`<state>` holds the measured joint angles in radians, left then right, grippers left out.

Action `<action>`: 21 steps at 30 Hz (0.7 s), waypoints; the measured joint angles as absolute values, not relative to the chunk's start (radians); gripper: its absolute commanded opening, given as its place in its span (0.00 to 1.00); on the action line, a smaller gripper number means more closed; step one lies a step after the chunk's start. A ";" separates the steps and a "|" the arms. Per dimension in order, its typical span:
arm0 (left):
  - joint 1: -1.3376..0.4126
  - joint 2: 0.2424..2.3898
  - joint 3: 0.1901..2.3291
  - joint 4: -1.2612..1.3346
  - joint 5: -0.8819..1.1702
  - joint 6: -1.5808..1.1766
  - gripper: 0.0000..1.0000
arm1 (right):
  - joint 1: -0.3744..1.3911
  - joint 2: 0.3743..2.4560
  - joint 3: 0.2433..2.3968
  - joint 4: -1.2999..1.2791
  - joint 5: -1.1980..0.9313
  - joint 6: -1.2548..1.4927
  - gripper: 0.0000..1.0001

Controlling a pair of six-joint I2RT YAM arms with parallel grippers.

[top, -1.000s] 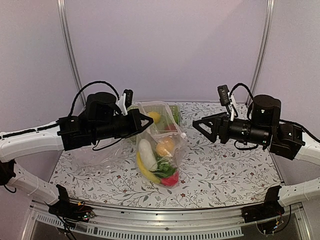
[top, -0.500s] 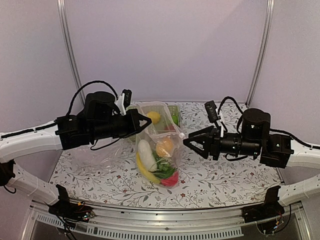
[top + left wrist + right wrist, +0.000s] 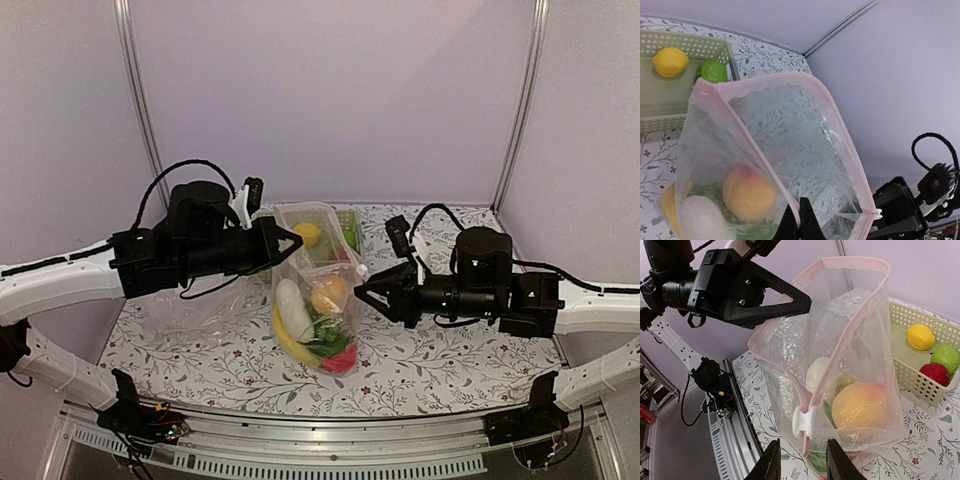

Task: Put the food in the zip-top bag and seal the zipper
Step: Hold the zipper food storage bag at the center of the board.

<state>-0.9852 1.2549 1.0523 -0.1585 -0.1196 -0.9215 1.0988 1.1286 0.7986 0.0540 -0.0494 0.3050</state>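
I need to pinch the zipper's end with my right gripper before my left gripper takes the slider (image 3: pixel 362 270), because my left gripper is holding the bag's near rim (image 3: pixel 786 200) away from the white slider.
The zip-top bag (image 3: pixel 318 300) hangs upright over the table, its mouth open. My left gripper (image 3: pixel 298 242) is shut on the pink zipper (image 3: pixel 765 165) at the near rim (image 3: pixel 799 220). Inside the bag lie a peach (image 3: pixel 862 405), a white oblong piece (image 3: pixel 817 374), a banana (image 3: pixel 290 345), green pieces and a red fruit (image 3: pixel 340 360). My right gripper (image 3: pixel 802 450) is open at the bag's right corner. The white slider (image 3: pixel 805 422) sits just beyond its fingertips, level with the gap and untouched.
Behind the bag stands a pale green basket (image 3: pixel 920 382) holding a lemon (image 3: pixel 920 336), a green fruit (image 3: pixel 945 355) and a red fruit (image 3: pixel 935 373). Another clear plastic bag (image 3: pixel 190 310) lies flat on the table under my left arm.
My right arm has moved left, up to the bag's slider corner, and its jaws have narrowed. The left gripper and the bag have stayed in place.
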 measured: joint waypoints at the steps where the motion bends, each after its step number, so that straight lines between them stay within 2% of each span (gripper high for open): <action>1: -0.985 1.255 1.053 -0.160 -0.120 -0.920 0.00 | 1.099 1.132 0.799 0.060 -0.040 0.302 0.25; 10: -0.983 1.255 1.058 -0.163 -0.115 -0.918 0.00 | 1.099 1.164 0.798 0.102 0.059 0.295 0.23; 16: -0.983 1.255 1.060 -0.163 -0.112 -0.917 0.00 | 1.100 1.174 0.798 0.118 0.102 0.287 0.00; 18: -0.983 1.255 1.060 -0.163 -0.113 -0.917 0.00 | 1.100 1.176 0.798 0.121 0.107 0.284 0.00; 19: -0.983 1.255 1.060 -0.163 -0.113 -0.916 0.04 | 1.100 1.176 0.798 0.121 0.110 0.284 0.00; 21: -0.983 1.255 1.063 -0.171 -0.114 -0.909 0.19 | 1.100 1.176 0.798 0.121 0.113 0.284 0.00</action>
<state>-0.9833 1.2549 1.0630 -0.1711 -0.1139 -0.9092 1.0996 1.1755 0.7979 0.1215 0.1135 0.2840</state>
